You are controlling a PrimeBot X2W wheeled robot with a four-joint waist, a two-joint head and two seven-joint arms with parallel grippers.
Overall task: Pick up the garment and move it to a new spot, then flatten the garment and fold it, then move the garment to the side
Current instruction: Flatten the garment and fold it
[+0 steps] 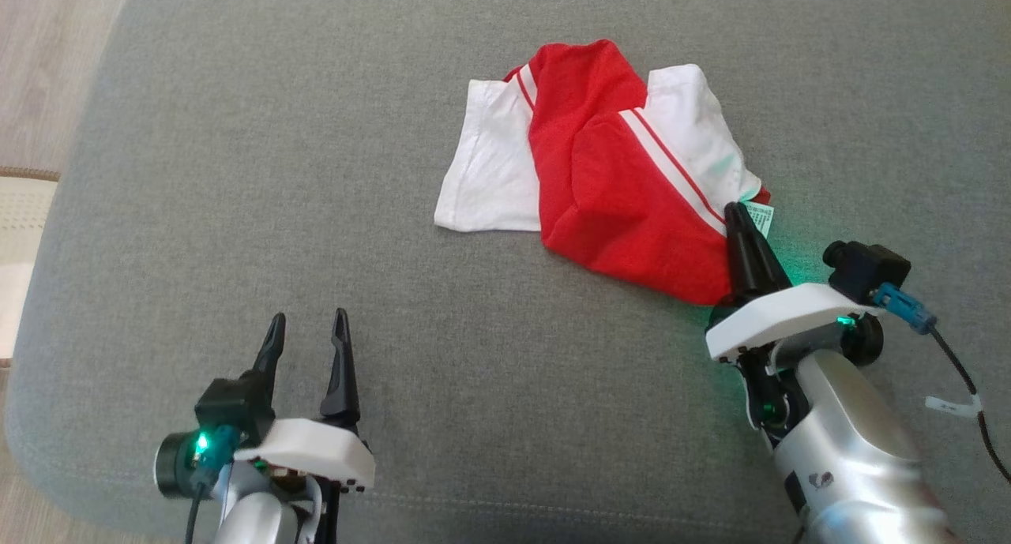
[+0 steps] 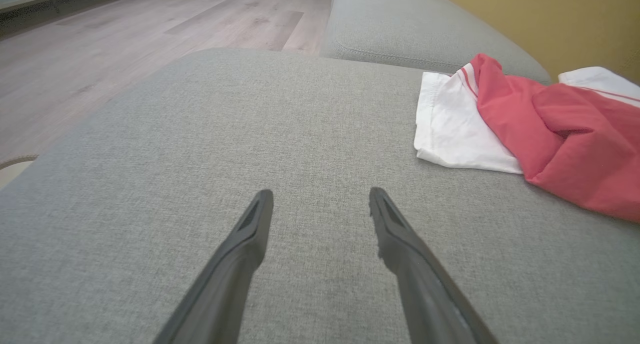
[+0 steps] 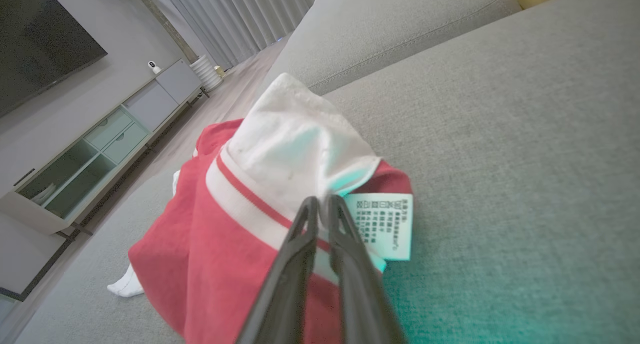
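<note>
Red cloth is bunched up in overlapping folds [image 1: 580, 151] between the white sleeves, so I expect the garment [image 1: 640, 201] to open into a long, sagging sheet as I lift it.
A red and white garment [image 1: 616, 181] lies crumpled on the grey sofa cushion [image 1: 316, 173], right of centre. My right gripper [image 1: 734, 208] is at its near right corner, beside a white care label [image 1: 762, 216]. In the right wrist view the right gripper [image 3: 321, 200] has both fingers pressed together, pinching the striped edge of the garment [image 3: 235, 224] next to the label [image 3: 387, 224]. My left gripper [image 1: 308, 323] hovers open over bare cushion at the lower left, well apart from the cloth. The left wrist view shows the left gripper [image 2: 321, 196] with spread fingers and the garment [image 2: 560, 134] off to the right.
The cushion's rounded edge runs along the left and bottom, with wooden floor [image 1: 47, 54] beyond it. A second sofa cushion [image 2: 400, 29] lies past the garment. A low TV cabinet [image 3: 100, 149] stands across the room.
</note>
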